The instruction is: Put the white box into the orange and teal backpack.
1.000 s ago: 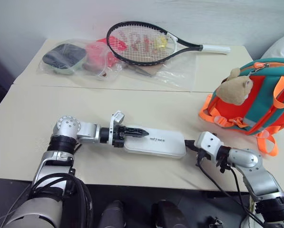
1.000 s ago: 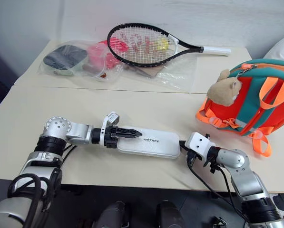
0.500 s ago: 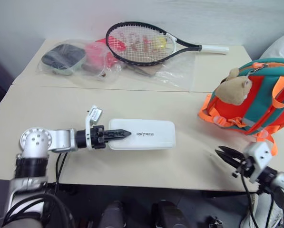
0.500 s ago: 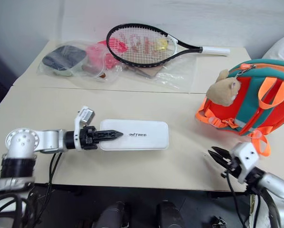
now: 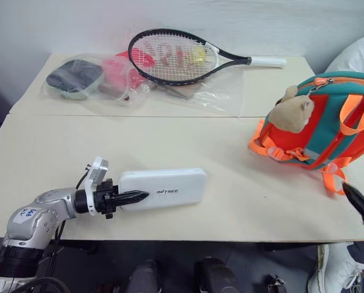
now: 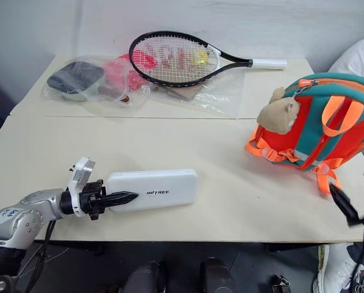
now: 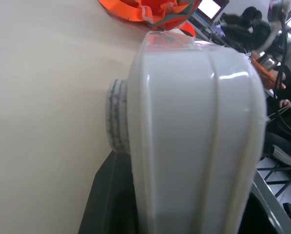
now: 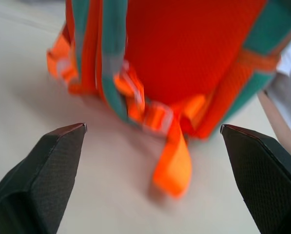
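The backpack (image 5: 329, 125) is a long way from the white box, so next my right gripper pulls the backpack closer by its lower front (image 5: 322, 161) while my left gripper lifts the box.
The white box (image 5: 163, 188) is held just above the table near its front edge, dark lettering on top. My left gripper (image 5: 136, 197) is shut on its left end, one black finger across the lid. In the left wrist view the box (image 7: 194, 136) looms right before the lens. The orange and teal backpack (image 5: 328, 125) stands at the right of the table with a tan plush animal (image 5: 294, 113) on its front. My right gripper (image 8: 153, 126) is wide open and holds nothing. It faces the backpack's (image 8: 184, 53) lower straps from the table's front right corner (image 6: 346, 207).
A black tennis racket (image 5: 175, 58) with a white handle rests at the back on clear plastic bags, one with a dark item (image 5: 75, 76), one with pink items (image 5: 124, 70). A seam (image 5: 169, 116) splits the two tabletops. A person's white sleeve (image 5: 360, 54) shows behind the backpack.
The right gripper let go of the box's right end, opened wide and swung right to the backpack. The left gripper drew the box left and toward the front edge.
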Controlling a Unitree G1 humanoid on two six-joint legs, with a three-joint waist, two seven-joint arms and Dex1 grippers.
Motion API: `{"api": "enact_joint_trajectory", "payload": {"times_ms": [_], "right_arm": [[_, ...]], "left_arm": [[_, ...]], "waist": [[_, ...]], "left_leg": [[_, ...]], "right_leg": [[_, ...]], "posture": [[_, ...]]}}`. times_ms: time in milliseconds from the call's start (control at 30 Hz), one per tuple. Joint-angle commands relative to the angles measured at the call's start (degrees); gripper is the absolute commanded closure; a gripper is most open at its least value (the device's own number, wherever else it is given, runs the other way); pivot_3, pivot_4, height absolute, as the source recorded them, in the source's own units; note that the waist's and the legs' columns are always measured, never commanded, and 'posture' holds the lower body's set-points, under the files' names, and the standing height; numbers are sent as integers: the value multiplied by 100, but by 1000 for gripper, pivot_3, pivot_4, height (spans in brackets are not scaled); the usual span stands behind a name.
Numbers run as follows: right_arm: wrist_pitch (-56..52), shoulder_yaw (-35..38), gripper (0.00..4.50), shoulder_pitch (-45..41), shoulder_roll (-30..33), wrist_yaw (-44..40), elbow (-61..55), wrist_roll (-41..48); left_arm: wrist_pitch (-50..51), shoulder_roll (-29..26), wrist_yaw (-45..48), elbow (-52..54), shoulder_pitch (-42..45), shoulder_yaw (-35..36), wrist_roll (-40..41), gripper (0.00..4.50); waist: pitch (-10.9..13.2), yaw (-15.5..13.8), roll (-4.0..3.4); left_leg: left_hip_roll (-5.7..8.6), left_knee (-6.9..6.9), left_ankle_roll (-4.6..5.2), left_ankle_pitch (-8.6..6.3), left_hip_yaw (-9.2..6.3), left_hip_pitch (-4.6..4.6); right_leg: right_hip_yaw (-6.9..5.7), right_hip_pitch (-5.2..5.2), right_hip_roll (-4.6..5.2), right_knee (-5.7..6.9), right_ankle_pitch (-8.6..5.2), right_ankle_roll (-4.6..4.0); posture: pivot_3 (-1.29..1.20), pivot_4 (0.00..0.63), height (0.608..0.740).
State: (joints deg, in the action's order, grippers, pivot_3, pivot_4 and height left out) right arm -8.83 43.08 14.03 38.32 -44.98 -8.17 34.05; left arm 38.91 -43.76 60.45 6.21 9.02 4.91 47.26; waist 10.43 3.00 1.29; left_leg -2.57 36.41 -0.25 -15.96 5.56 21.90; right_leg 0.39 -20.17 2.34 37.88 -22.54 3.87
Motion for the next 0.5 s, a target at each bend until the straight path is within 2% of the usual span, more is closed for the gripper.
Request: {"api": "enact_joint_trajectory", "payload": {"times_ms": [33,167,200,333,433,500], "right_arm": [[-211,-605,15,-859,280,-102,273,22],[-615,-1230,15,-1924,502,-285,717,102],[-665,-1347,193,-2153,509,-375,825,151],[-701,-1814,1260,-2798,406,-577,1066,65],[-857,-2039,2229,-3094,297,-678,917,212],[-1327,-2232,3005,-3129,284,-782,534,533]], "left_arm": [[99,27,66,200,118,271,173,3273],[230,-97,77,230,30,409,102,3273],[266,-77,10,230,-12,516,140,3273],[490,155,-356,168,-103,1119,529,3273],[796,564,-1042,-136,116,1864,1195,3273],[869,749,-1381,-378,241,2225,1397,3273]], "waist": [[1,-7,1],[3,-16,-3],[5,-14,-5],[5,-7,-5],[5,-4,-5],[5,-5,-5]], "left_leg": [[-2,-2,-2,0,-8,0],[-4,0,-37,23,-9,27],[-4,2,-36,23,-8,29],[-3,8,-27,18,-7,35],[-5,14,-26,17,-8,35],[-7,18,-25,17,-12,36]], "right_leg": [[-6,-1,-4,1,0,0],[-6,-33,-9,9,0,0],[-5,-33,-8,9,0,0],[-5,-35,-2,6,0,1],[-7,-35,-2,10,1,2],[-11,-34,-2,16,1,2]], "posture": [[0,150,740],[0,150,740],[0,150,740],[0,150,740],[0,150,740],[0,150,740]]}}
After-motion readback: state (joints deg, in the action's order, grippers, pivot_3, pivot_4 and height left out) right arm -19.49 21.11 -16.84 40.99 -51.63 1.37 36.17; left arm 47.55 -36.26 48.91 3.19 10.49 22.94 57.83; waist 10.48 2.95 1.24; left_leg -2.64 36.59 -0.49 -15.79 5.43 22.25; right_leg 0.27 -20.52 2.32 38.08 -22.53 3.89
